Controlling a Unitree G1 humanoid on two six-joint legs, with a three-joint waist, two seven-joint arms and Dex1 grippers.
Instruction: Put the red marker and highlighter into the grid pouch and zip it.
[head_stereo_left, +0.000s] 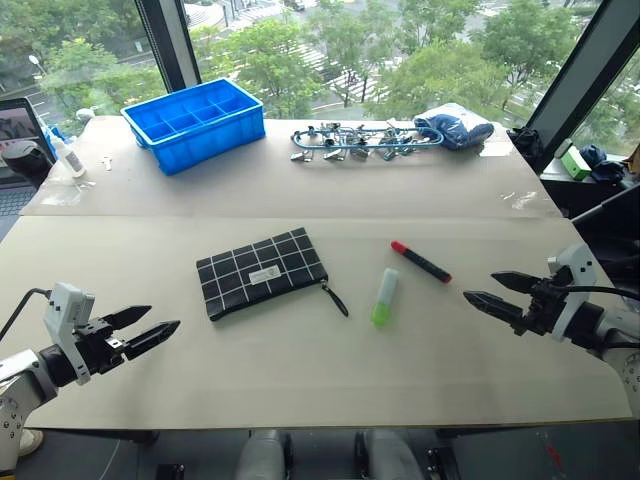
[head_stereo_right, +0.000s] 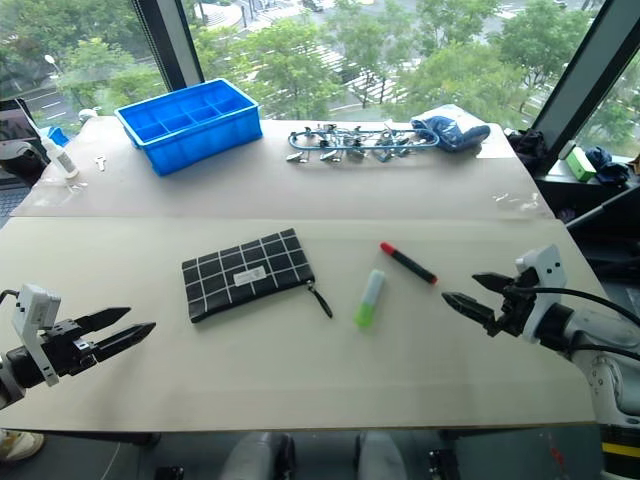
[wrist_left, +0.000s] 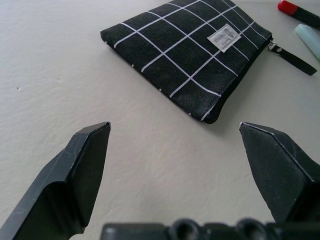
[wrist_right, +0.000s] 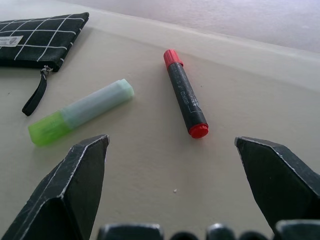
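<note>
The grid pouch's edges (head_stereo_left: 268, 302) are straight, so the pouch (head_stereo_left: 262, 272) will stay almost flat and tip up in one piece when the robot's left gripper raises the pouch's end.
The grid pouch (head_stereo_left: 261, 272) lies flat near the middle of the table, black with white lines, its zip strap (head_stereo_left: 335, 297) trailing toward the right. Just right of it rests the highlighter (head_stereo_left: 384, 295), pale with a green end toward me. The red marker (head_stereo_left: 420, 261) lies beyond it, red cap to the left. My left gripper (head_stereo_left: 148, 324) hovers open near the front left edge, pointing at the pouch (wrist_left: 190, 52). My right gripper (head_stereo_left: 484, 290) hangs open at the front right, aimed at the marker (wrist_right: 184, 93) and highlighter (wrist_right: 82, 111). Nothing is between either pair of fingers.
A blue compartment bin (head_stereo_left: 195, 121) stands at the back left. A row of metal clips (head_stereo_left: 360, 140) and a blue cloth bundle (head_stereo_left: 455, 128) lie at the back centre. A small white bottle (head_stereo_left: 67, 156) stands at the far left edge.
</note>
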